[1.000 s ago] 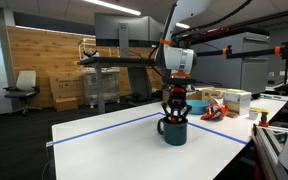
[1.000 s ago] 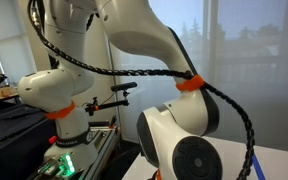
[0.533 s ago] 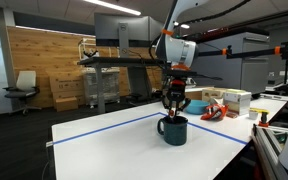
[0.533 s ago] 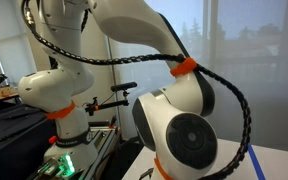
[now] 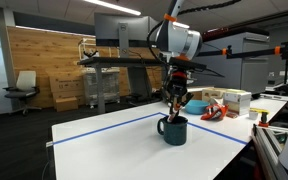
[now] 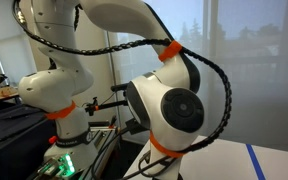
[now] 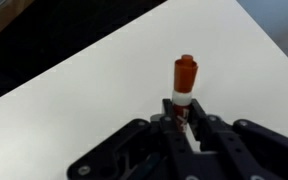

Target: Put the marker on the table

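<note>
The marker is in my gripper close to the table's edge [image 7: 76,53], so I should swing outward past the mug and put the marker down near the blue tape.
My gripper [image 5: 174,103] hangs over the dark teal mug [image 5: 173,130], which stands on the white table [image 5: 104,140] marked with blue tape lines. In the wrist view the gripper [image 7: 184,120] is shut on the marker [image 7: 185,78], a thin pen with a red-orange cap and a white collar, held over the bare white table [image 7: 74,95]. In an exterior view the marker [image 5: 172,112] shows as a thin stick pointing down from the fingers, just above the mug's mouth. In an exterior view where the arm [image 6: 169,105] fills the frame, the gripper is hidden.
A cluttered desk with boxes [image 5: 234,100] and a red object [image 5: 213,111] stands beyond the table's far right edge. The robot's base [image 6: 59,110] is beside the table. A table corner with blue tape [image 6: 256,160] shows low down.
My gripper has risen up and sideways from the mug, taking the marker with it. The mug has not moved.
</note>
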Motion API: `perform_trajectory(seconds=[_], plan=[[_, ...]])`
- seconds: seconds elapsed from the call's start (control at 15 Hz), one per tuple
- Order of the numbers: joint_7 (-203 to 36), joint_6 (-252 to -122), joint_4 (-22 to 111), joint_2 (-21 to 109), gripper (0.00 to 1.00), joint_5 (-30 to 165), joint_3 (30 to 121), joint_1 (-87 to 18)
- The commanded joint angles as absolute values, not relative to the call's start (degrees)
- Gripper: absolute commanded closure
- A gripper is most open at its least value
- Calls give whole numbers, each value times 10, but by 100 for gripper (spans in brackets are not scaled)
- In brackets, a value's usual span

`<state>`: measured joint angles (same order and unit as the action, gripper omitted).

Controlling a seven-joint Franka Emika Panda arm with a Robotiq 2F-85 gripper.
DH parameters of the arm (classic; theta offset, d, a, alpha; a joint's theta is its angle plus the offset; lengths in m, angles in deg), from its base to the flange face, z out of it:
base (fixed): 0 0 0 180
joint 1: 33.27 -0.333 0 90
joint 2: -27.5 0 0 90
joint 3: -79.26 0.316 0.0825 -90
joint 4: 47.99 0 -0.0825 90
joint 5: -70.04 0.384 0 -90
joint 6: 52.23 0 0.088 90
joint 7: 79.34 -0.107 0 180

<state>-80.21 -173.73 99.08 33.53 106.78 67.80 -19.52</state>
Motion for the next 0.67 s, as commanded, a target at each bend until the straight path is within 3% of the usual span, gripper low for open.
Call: perform_trajectory(seconds=[0.0, 0.6], plan=[[-724, -1759, 1049, 294, 95, 1062, 698, -219], [-577, -1843, 1067, 298, 95, 1127, 742, -254]])
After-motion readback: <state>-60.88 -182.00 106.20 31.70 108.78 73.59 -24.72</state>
